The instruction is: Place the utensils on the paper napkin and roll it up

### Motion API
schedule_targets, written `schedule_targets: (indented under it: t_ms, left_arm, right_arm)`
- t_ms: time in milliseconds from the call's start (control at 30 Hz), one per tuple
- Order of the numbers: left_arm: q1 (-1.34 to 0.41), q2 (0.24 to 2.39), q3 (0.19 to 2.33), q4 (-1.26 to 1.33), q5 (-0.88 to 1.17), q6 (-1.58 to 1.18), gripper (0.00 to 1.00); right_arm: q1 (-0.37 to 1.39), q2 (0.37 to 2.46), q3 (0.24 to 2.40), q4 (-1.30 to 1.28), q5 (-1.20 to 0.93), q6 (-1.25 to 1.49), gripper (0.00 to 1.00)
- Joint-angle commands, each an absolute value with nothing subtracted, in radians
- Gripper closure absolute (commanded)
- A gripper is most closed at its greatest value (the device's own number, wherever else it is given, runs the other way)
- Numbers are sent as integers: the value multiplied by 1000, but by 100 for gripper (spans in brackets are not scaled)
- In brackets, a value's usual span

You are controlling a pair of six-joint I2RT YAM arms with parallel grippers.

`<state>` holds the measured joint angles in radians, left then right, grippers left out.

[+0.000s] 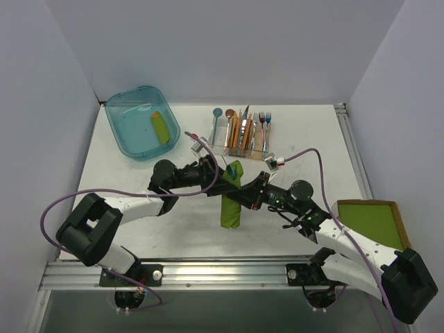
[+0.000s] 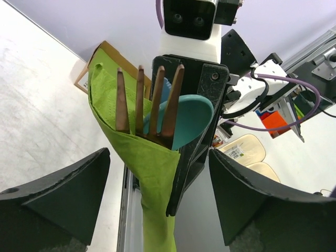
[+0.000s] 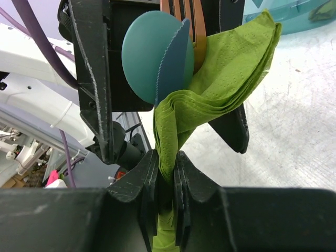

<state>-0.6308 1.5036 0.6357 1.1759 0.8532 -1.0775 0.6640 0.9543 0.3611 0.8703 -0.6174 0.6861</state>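
The teal tub (image 1: 142, 123) is on my left gripper's side while my right gripper is holding the napkin roll, so my left gripper should first take over the roll (image 2: 158, 202).
The lime-green paper napkin (image 1: 231, 202) is wrapped into a loose roll around the copper fork (image 2: 149, 105) and the teal spoon (image 2: 191, 121), whose heads stick out of one end. My right gripper (image 1: 244, 197) is shut on the napkin roll (image 3: 173, 131) near its middle, and the spoon bowl (image 3: 149, 52) and fork (image 3: 184, 10) show just beyond its fingers (image 3: 144, 178). My left gripper (image 1: 223, 175) is open at the roll's utensil end. Its two fingers (image 2: 58, 199) stand wide apart on either side of the roll (image 2: 152, 168) without touching it.
A teal tub (image 1: 125, 125) at the back left holds a rolled green napkin (image 1: 161, 128). A clear caddy with coloured cutlery (image 1: 243, 130) stands at the back centre. A stack of green sheets in brown cardboard (image 1: 371, 218) lies at the right.
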Motion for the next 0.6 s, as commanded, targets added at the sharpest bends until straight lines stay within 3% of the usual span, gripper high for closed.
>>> schedule_targets:
  t_ms: [0, 133, 567]
  left_arm:
    - [-623, 1433, 684, 1125, 864, -1036, 15]
    - [-623, 1396, 660, 1060, 858, -979, 3]
    - [-652, 1327, 589, 1054, 824, -959, 6]
  right_arm:
    - [669, 911, 396, 937, -637, 664, 100]
    - [667, 897, 426, 927, -627, 654, 100]
    - [669, 1015, 564, 1020, -615, 690, 100]
